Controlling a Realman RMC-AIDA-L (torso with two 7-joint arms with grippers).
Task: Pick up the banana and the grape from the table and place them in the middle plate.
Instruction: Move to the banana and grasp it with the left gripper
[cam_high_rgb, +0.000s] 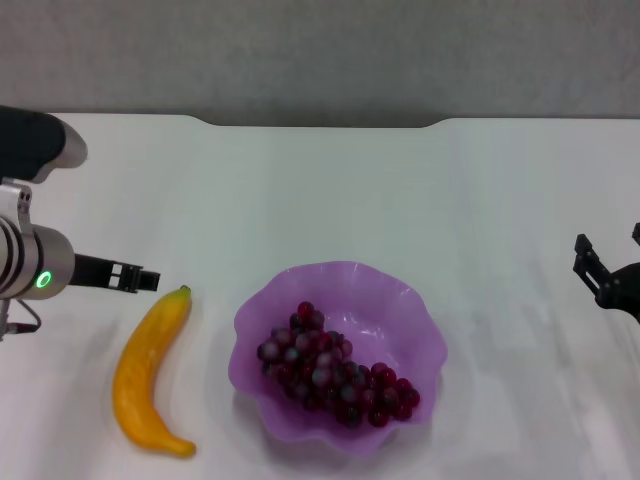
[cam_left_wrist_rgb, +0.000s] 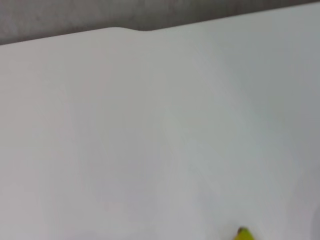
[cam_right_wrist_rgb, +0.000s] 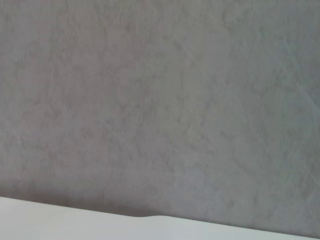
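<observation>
The grapes (cam_high_rgb: 332, 372) crowd the middle plate, so I expect the long banana (cam_high_rgb: 136, 375) to lie with its green stem tip sticking out over the plate's rim when the robot sets it there.
The banana (cam_high_rgb: 150, 375) lies on the white table (cam_high_rgb: 400, 190), left of the middle plate. Its green stem tip points away from me and just shows in the left wrist view (cam_left_wrist_rgb: 243, 234). The purple scalloped middle plate (cam_high_rgb: 400, 310) stands at the front centre. The bunch of dark red grapes (cam_high_rgb: 335, 372) lies inside it. My left gripper (cam_high_rgb: 135, 278) hovers just beyond and left of the banana's stem tip, pointing right and holding nothing. My right gripper (cam_high_rgb: 610, 250) is open and empty at the far right edge, well away from the plate.
The table's notched far edge (cam_high_rgb: 320, 122) meets a grey wall (cam_right_wrist_rgb: 160, 100). Bare white tabletop lies beyond the plate and between the plate and the right gripper.
</observation>
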